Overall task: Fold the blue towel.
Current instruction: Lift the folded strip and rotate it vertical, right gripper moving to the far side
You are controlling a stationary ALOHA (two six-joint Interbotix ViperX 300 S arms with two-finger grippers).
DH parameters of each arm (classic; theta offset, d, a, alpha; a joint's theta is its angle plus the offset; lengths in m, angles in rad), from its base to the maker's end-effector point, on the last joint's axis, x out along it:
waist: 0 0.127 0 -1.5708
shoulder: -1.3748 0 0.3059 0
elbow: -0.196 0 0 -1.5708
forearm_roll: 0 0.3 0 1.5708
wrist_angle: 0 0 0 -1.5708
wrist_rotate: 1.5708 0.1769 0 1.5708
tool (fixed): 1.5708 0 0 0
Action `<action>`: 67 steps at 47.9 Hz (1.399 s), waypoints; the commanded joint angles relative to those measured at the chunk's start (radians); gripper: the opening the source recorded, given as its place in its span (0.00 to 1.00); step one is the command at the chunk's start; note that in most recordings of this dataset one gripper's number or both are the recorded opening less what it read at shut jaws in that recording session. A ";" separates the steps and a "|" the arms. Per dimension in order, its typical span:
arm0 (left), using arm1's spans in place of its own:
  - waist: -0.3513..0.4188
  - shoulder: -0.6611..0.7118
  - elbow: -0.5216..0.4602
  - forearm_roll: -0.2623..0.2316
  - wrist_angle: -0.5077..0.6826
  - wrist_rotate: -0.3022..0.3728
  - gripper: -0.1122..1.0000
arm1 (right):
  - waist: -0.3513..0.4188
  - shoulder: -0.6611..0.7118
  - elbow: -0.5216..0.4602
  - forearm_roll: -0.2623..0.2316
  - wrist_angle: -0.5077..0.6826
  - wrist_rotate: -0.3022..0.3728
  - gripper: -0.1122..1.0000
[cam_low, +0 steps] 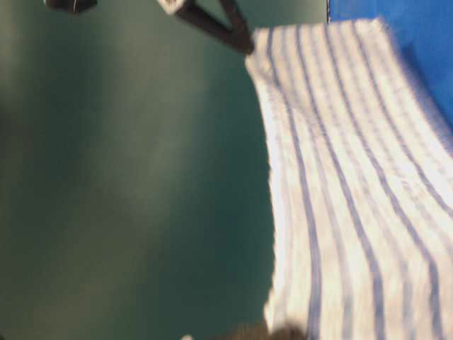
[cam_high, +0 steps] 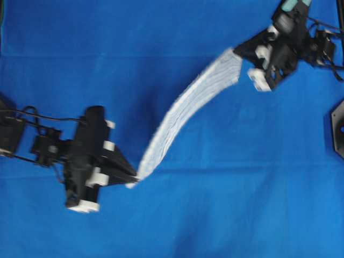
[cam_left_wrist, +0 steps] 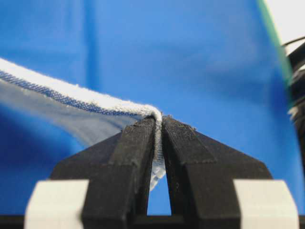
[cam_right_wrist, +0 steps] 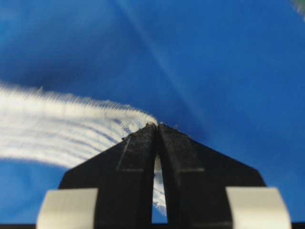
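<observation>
The blue-striped white towel is a slanting narrow band between my grippers, so next my right gripper should swing outward to square it up before laying it flat.
The towel, white with thin dark-blue stripes, hangs lifted off the table as a curved band between my two grippers. My left gripper is shut on its lower left corner; in the left wrist view the towel's edge runs into the pinched jaws of the left gripper. At the upper right my right gripper is shut on the other corner, and the towel streams left from the right gripper. In the table-level view the towel drapes down from a gripper.
A plain blue cloth covers the whole table. A black fixture sits at the right edge. Cables trail behind the left arm.
</observation>
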 commanded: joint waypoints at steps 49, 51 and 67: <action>0.041 0.460 -0.517 0.003 -0.063 0.156 0.14 | -0.075 0.144 -0.175 -0.121 0.014 0.002 0.14; 0.041 0.479 -0.535 0.003 -0.063 0.160 0.14 | -0.077 0.130 -0.160 -0.123 0.015 0.003 0.14; 0.043 0.483 -0.500 0.000 -0.035 0.124 0.14 | -0.077 0.181 -0.186 -0.121 0.044 0.000 0.14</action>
